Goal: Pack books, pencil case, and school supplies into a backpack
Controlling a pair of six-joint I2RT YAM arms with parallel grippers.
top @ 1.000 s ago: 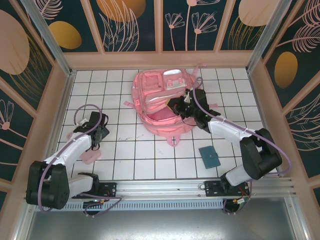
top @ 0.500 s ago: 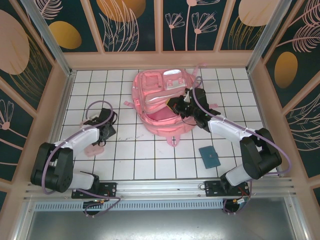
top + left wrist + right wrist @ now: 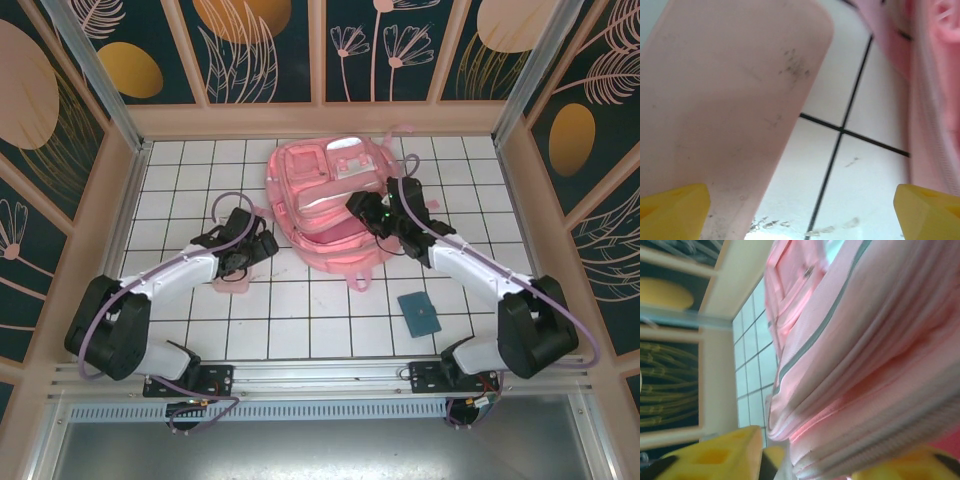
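Note:
Next, I move my right gripper off the backpack and take the pencil case's edge [image 3: 785, 147] beside it, because the pencil case [image 3: 735, 105] lies flat and is too wide for my left gripper's fingers.
The pink backpack [image 3: 322, 200] lies flat at the middle back of the tiled table, and its ribbed fabric [image 3: 875, 355] is close up in the right wrist view. My right gripper [image 3: 364, 208] [image 3: 815, 460] is over its right edge, jaws apart, with a fold of fabric between the yellow fingers [image 3: 715, 455]. My left gripper [image 3: 263, 244] [image 3: 800, 212] is open just left of the backpack, low over the tiles. A pale pink translucent pencil case [image 3: 227, 283] [image 3: 725, 105] lies beside its left finger. The books are out of view.
A small teal flat item [image 3: 419, 313] lies on the tiles at the front right. A pink strap [image 3: 357, 279] trails from the backpack's near edge. Wooden walls [image 3: 320, 120] close in the back and both sides.
My right gripper has moved slightly right and the backpack has shifted with it. My left arm swung right toward the backpack, and the pink case moved with it.

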